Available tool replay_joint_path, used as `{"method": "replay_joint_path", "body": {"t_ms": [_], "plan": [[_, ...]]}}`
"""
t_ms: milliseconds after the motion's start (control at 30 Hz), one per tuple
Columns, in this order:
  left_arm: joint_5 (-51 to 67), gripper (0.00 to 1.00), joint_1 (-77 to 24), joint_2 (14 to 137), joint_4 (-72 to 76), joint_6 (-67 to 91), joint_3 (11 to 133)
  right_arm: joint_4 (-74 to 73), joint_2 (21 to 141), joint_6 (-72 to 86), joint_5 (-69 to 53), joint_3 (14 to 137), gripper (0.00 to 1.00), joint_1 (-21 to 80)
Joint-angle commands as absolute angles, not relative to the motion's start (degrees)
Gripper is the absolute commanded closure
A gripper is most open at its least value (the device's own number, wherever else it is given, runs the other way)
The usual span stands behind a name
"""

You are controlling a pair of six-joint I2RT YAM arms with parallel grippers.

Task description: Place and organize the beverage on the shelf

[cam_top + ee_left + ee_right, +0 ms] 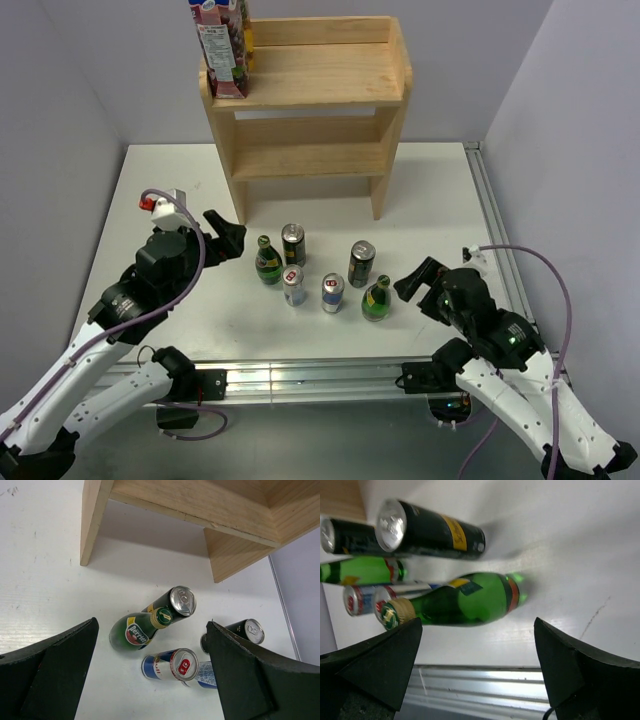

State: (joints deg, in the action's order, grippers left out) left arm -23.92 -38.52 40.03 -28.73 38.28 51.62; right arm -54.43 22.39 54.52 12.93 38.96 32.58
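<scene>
The open fingers of the robot's right gripper slant across the green bottle beside them, so the gripper should swing round and grip the bottle's body from its near side.
The light wood two-tier shelf stands at the back of the table, with a juice carton on its top left. Upright on the table in front of it: a green bottle, a black can, a blue-silver can, another blue-silver can, a black can and a green bottle. My left gripper is open and empty, left of the group; the left green bottle shows between its fingers. My right gripper is open and empty, right of the right green bottle.
The shelf's lower tier and most of the top tier hold nothing. An aluminium rail runs along the near table edge and another along the right edge. Grey walls close in on the left, the right and behind the shelf.
</scene>
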Motion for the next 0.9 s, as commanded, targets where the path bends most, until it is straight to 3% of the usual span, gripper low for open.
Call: {"method": "replay_joint_path", "body": {"t_ms": [0, 333, 500, 867], "plan": [[-24.96, 0.05, -38.93, 38.94, -27.69, 38.94, 50.80, -52.65, 23.55, 56.60, 9.23, 36.39, 0.00, 34.97], [-24.78, 0.05, -39.02, 39.29, -27.33, 38.41, 50.89, -46.15, 28.91, 58.71, 14.84, 37.09, 0.00, 54.74], [-24.70, 0.05, -39.20, 39.02, -27.33, 38.58, 50.71, -46.22, 38.66, 64.23, 21.69, 36.91, 0.00, 65.54], [-24.78, 0.05, -39.29, 37.88, -25.58, 39.37, 49.31, -52.14, 38.14, 72.16, 38.23, 33.32, 0.00, 68.29]]}}
